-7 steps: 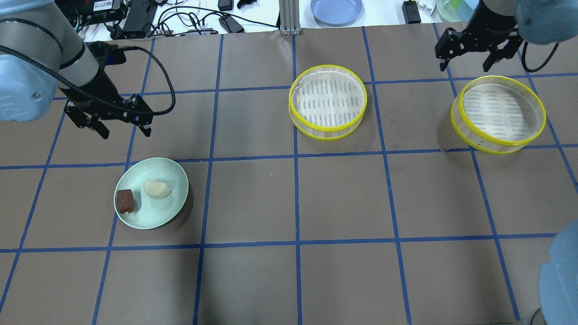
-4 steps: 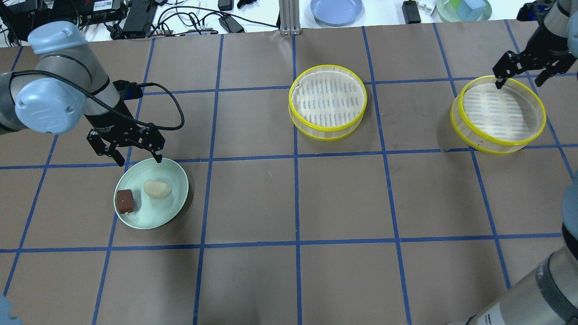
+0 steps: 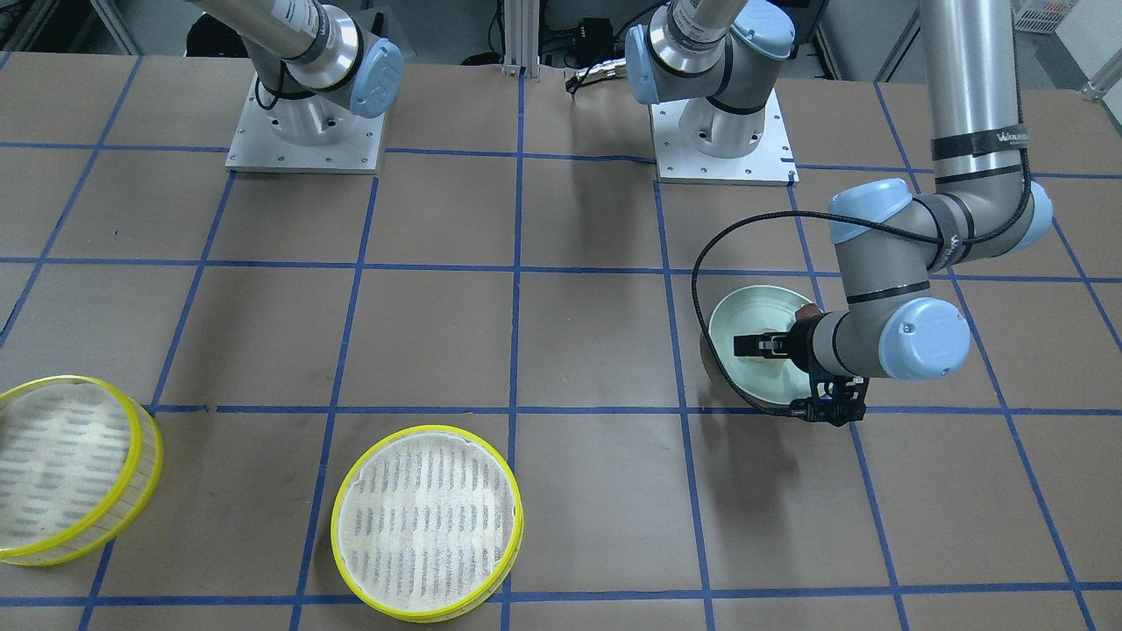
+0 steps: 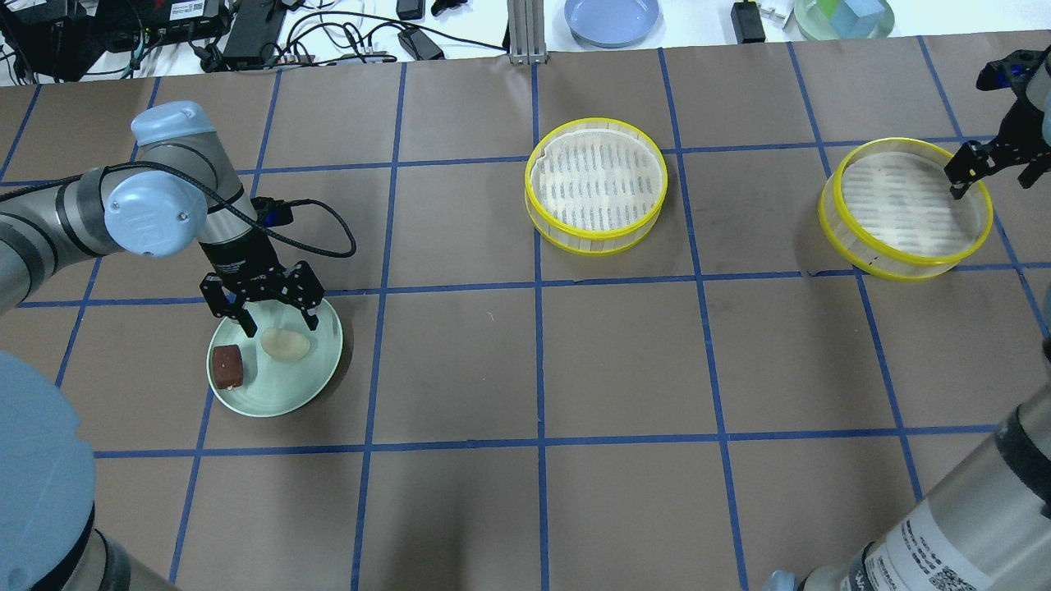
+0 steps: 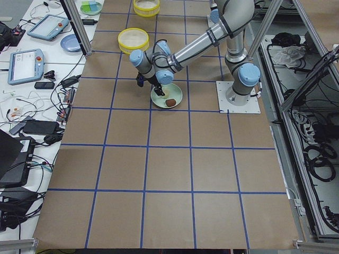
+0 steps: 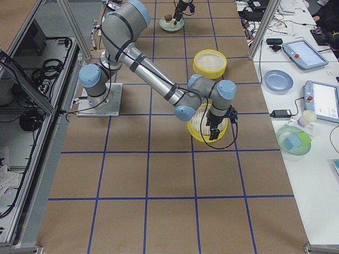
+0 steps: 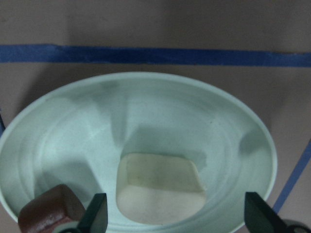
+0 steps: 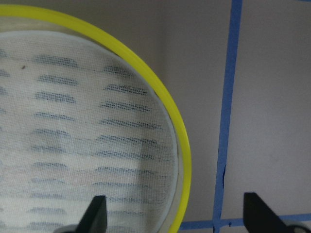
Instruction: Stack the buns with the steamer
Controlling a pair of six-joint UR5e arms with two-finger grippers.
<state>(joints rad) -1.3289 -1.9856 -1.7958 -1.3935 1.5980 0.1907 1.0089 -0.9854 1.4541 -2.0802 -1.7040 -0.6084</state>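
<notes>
The cream-white bun will squash in deeply and bulge around the fingers when I pinch and lift it, since it has puffy, uneven sides.
The cream-white bun and the reddish-brown bun lie on a pale green plate at the left. My left gripper is open and low over the plate, its fingers either side of the cream bun. The brown bun lies beside its left finger. Two yellow-rimmed steamer trays with mesh floors stand empty, one in the middle and one on the right. My right gripper is open and straddles the right tray's rim.
A blue plate, a green dish with blocks, cables and power bricks lie beyond the table's far edge. The table is brown paper with a blue tape grid. The arm bases stand at the robot's side.
My left gripper has come down and toward the plate and now brackets the cream bun. My right gripper has moved right and down to the right tray's outer rim.
</notes>
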